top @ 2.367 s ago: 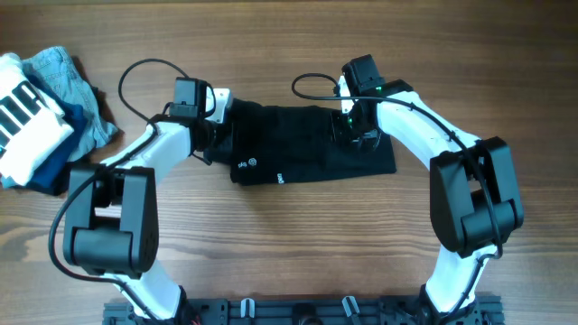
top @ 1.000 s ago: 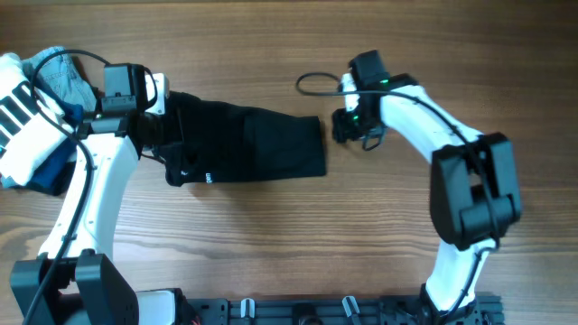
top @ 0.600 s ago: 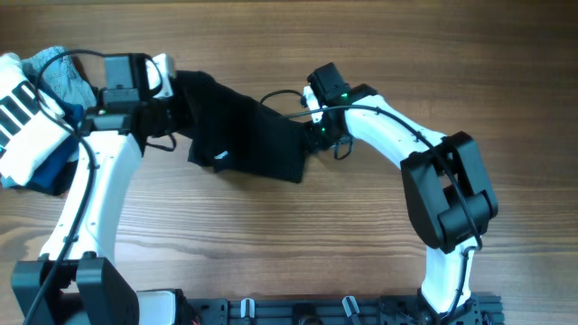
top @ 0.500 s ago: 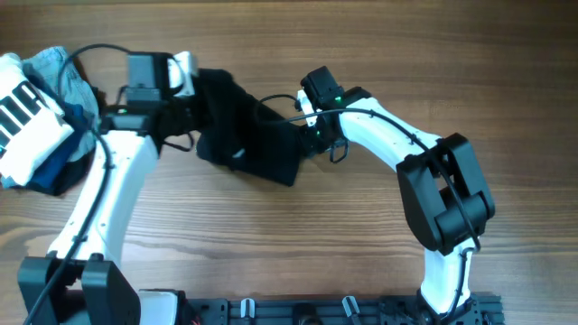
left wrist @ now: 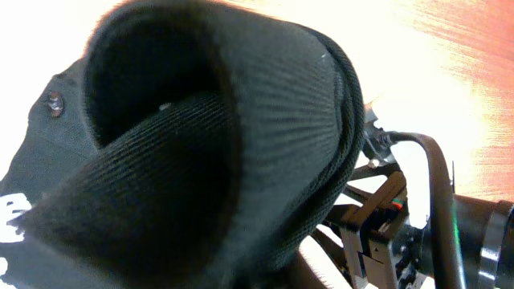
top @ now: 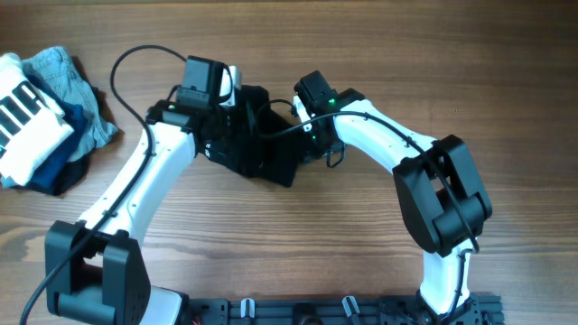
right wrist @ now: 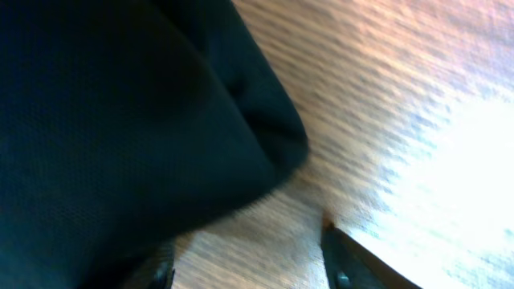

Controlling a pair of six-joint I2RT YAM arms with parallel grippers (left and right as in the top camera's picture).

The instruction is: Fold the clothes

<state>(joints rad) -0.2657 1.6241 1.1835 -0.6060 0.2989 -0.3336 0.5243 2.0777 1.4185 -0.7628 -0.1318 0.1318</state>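
Observation:
Only wood lies [right wrist: 250, 250] between the open fingers of my right gripper. I should pull that gripper back and approach again over the black garment's near edge [top: 285, 171].
A black garment [top: 264, 152] lies bunched on the wooden table at centre. My left gripper [top: 217, 135] is shut on its left part, and the cloth folds over and hides the fingers in the left wrist view [left wrist: 201, 160]. My right gripper [top: 312, 143] is at the garment's right edge. In the right wrist view its fingers [right wrist: 249, 269] are open with bare wood between them, and the black garment [right wrist: 120, 120] fills the upper left. The right gripper also shows in the left wrist view [left wrist: 385, 233].
A pile of other clothes [top: 41, 117], white striped and blue, sits at the table's far left edge. Black cables loop above both arms. Bare wood lies in front of the garment and to the right.
My left gripper has lifted the left part of the black garment, bunching it. My right gripper has moved left to the garment's right edge.

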